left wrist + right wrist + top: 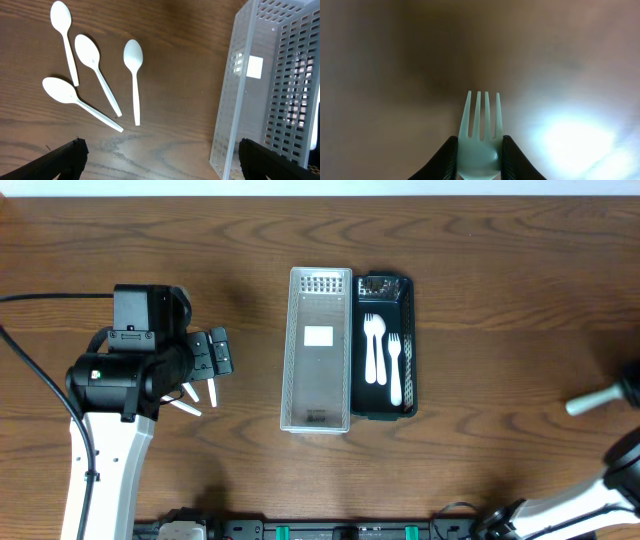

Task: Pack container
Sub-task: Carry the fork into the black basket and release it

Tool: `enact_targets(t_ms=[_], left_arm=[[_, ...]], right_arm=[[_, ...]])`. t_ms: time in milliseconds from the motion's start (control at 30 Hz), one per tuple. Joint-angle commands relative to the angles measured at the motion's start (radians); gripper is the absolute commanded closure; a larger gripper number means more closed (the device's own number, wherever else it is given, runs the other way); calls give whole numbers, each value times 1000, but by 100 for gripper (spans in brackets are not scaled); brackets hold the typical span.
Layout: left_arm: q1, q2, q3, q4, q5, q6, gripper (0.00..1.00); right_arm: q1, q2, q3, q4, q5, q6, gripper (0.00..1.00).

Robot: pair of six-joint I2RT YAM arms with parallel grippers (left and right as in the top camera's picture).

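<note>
The robot's right gripper keeps carrying the fork toward the black container (383, 346) and lets go of it inside, because the container is open and holds forks of the same kind (395, 368).
Several white plastic spoons (95, 80) lie on the wooden table; in the overhead view three handles (200, 397) stick out from under my left arm. My left gripper (160, 165) is open and empty above the table, between the spoons and a clear slotted container (320, 410). This clear container also shows in the left wrist view (260, 100). A black container (409, 350) stands against its right side and holds a white spoon (371, 345) and two white forks (394, 368). My right gripper (480, 155) is shut on a pale blue-green fork (481, 125), at the table's far right edge (592, 401).
The left arm's body (120, 375) covers part of the spoon pile in the overhead view. The clear container has a white label (319, 336) on its floor. Bare wooden table lies around both containers.
</note>
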Motion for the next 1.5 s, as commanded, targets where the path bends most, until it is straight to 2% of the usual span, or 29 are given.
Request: enact_targets(t_ms=[0,100,200,467,667,833,933,1000,1167,1233,1400,1467], left_arm=[[5,4,13,-3,-1,17,2],[5,4,13,-3,-1,17,2],[5,4,13,-3,-1,17,2],[5,4,13,-3,-1,17,2],[5,4,13,-4,-1,17,2],[5,4,13,-4,-1,17,2],[5,4,13,-4,-1,17,2],[5,4,13,-3,-1,17,2],[5,4,13,2,-1,18,2],[5,4,13,2,-1,18,2],[5,4,26,-38,-1,18,2],[5,4,31,-40,-1,17,2]], right_arm=[[177,-171,5,0,-29,-11,88],[345,-263,9,0,-29,-29,90],[517,-328,11,-7,-29,-19,98],[963,-342,11,2,50,64,97],[1167,-294,11,-16,150,121,95],[1231,-185,11,-50,140,190,93],[1246,-123,11,-61,99,189,84],[1250,-100,11,-62,80,174,71],[1251,-113,27,-47,79,97,50],[1244,-126,61,-53,79,53,46],[1190,-180,215,-135,135,13,28],[1140,-213,279,-176,182,13,17]])
